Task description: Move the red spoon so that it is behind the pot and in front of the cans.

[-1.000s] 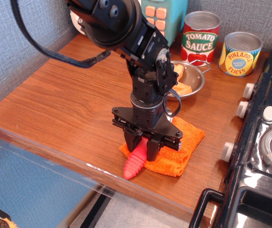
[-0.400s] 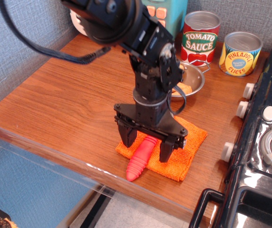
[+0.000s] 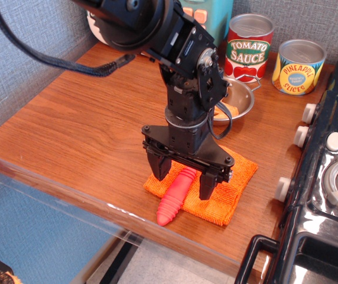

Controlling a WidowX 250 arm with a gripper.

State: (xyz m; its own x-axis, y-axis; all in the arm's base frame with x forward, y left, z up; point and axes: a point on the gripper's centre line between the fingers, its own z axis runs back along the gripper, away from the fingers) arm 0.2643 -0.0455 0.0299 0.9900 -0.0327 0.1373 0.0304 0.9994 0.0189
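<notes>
The red spoon's handle lies on top of the orange cloth with its tip past the cloth's edge, so the cloth should stay flat when the robot's gripper lifts the spoon.
The red spoon lies on the orange cloth near the table's front edge, handle end pointing front-left; its metal bowl is hidden under my gripper. My gripper hangs straight over it, open, one finger on each side of the handle, not gripping. The pot sits behind my arm, partly hidden, with something orange inside. The cans stand at the back: the red Tomato Sauce can and the shorter yellow Pineapple Slices can.
A toy stove with knobs fills the right side. A teal box with orange buttons stands at the back behind the arm. The wooden table has a grey wall on its left.
My gripper has opened and let go of the spoon handle. It has shifted slightly right and risen a little; the cloth and spoon have moved a bit right.
</notes>
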